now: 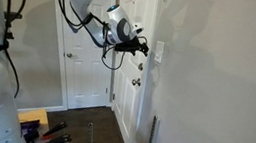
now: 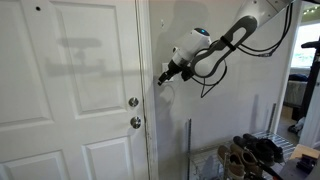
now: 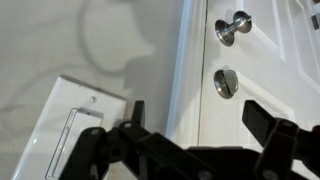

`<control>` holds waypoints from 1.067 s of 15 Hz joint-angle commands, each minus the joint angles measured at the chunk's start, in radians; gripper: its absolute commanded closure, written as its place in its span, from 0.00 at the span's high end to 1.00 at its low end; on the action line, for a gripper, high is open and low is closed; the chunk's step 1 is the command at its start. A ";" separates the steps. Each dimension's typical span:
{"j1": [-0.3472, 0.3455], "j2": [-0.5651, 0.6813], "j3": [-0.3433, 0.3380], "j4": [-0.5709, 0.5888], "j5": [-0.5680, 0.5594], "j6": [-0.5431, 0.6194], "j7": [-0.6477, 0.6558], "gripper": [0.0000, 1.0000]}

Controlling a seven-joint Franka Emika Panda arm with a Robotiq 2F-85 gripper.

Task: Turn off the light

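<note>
I should turn square and move my near finger over the rocker (image 3: pixel 72 137), as my gripper slants against the light switch with that finger past the plate's edge (image 3: pixel 117 104).
The light switch is a small white upright wall plate (image 1: pixel 157 51) on the wall just beside the door frame. In the wrist view the plate (image 3: pixel 68 132) fills the lower left, with its rocker visible. My gripper (image 1: pixel 143 47) is right in front of the plate, a short gap away. In an exterior view the gripper (image 2: pixel 165 76) covers the switch. In the wrist view the gripper (image 3: pixel 200 118) is open and empty, one finger near the plate's edge and the other over the door. No lamp is in view.
A white panelled door (image 2: pixel 70 90) stands next to the switch, with a round silvery doorknob (image 3: pixel 234 28) and a lock (image 3: pixel 227 83) beside it. Shoes on a rack (image 2: pixel 250 152) and a thin metal rod (image 2: pixel 188 145) stand below the arm. Tools (image 1: pixel 44 130) lie on a wooden table.
</note>
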 commanded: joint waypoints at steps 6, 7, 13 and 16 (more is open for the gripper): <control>0.074 0.068 -0.141 0.153 -0.321 0.028 0.347 1.00; 0.083 0.079 -0.144 0.159 -0.330 0.027 0.371 1.00; 0.139 0.121 -0.207 0.187 -0.355 0.034 0.532 1.00; 0.182 0.117 -0.272 0.215 -0.406 0.032 0.639 1.00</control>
